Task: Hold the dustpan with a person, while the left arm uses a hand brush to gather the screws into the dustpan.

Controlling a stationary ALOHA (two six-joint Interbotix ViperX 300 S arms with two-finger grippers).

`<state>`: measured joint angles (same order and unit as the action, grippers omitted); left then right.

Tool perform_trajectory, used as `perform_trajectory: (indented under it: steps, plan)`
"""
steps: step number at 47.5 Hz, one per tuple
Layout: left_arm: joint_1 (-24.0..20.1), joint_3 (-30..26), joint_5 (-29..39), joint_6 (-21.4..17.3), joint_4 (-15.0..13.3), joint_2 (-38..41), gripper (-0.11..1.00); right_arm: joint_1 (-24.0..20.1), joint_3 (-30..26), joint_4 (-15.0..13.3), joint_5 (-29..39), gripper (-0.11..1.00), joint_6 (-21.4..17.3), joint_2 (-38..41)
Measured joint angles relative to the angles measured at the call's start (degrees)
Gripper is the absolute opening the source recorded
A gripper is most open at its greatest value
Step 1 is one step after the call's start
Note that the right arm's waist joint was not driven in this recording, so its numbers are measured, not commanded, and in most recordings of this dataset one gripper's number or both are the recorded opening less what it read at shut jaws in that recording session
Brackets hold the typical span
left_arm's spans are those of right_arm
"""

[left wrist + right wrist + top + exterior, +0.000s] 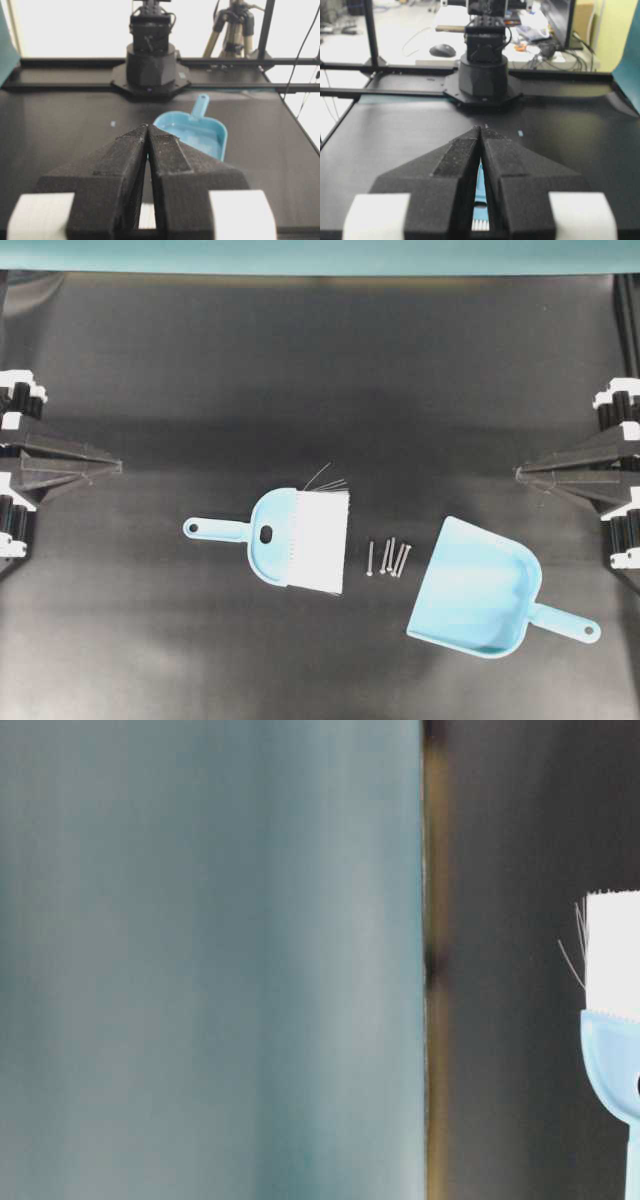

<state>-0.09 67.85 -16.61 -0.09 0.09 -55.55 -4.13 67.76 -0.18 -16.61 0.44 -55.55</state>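
The screws (388,558) are bunched up in front of the dustpan's opening (429,576), so I expect them to slide deep inside together when I push the hand brush across.
The light blue hand brush (275,538) lies flat at the table's middle, white bristles toward the right; it also shows in the table-level view (612,1020). Several silver screws (389,558) lie in a row just right of the bristles. The light blue dustpan (482,590) lies to their right, open mouth toward the screws, handle to the lower right; it also shows in the left wrist view (197,131). My left gripper (118,467) is shut and empty at the left edge. My right gripper (518,474) is shut and empty at the right edge. No person's hand is in view.
A teal wall (320,255) runs along the table's far edge. The opposite arm's base (150,65) stands beyond the dustpan in the left wrist view. The black table surface (320,370) stretches between both arms.
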Motion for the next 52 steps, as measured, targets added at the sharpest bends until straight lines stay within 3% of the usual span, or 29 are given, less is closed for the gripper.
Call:
perform_trajectory:
  steps: [8, 17, 24, 30, 35, 45, 48, 52]
  plan:
    - [0.18, -0.35, 5.27, 1.05, 2.11, 4.13, 0.0, 0.0, 1.05, 0.0, 1.85, 0.0, 0.0, -1.58]
    - [-1.67, -0.62, 8.26, 1.41, 2.37, 9.32, 0.0, 0.0, 2.37, 0.09, 9.58, 0.0, 0.18, -5.45]
    - [-2.99, 0.18, 5.01, 1.23, 2.37, 13.01, 0.01, 0.0, 3.69, 0.09, 14.77, 0.0, 0.26, -8.26]
    - [-4.39, 3.69, -3.96, 1.14, 2.46, 16.44, 0.04, 0.0, 4.48, 0.09, 16.08, 0.0, 0.26, -10.02]
    - [-4.39, 6.59, -12.92, 1.49, 2.46, 20.3, 0.21, 0.0, 4.57, 0.09, 16.7, 0.0, 0.44, -11.07]
    - [-4.66, 7.12, -20.74, 1.49, 2.46, 31.11, 0.8, 0.0, 5.71, 0.26, 18.37, 0.0, -0.35, -11.51]
    - [-4.75, 6.42, -21.71, 1.49, 2.46, 34.63, 0.87, 0.0, 6.06, 0.26, 18.37, 0.0, -0.44, -11.69]
    - [-4.75, 5.19, -23.99, 1.49, 2.46, 40.52, 0.85, 0.0, 6.24, 0.35, 18.37, 0.0, -0.79, -11.95]
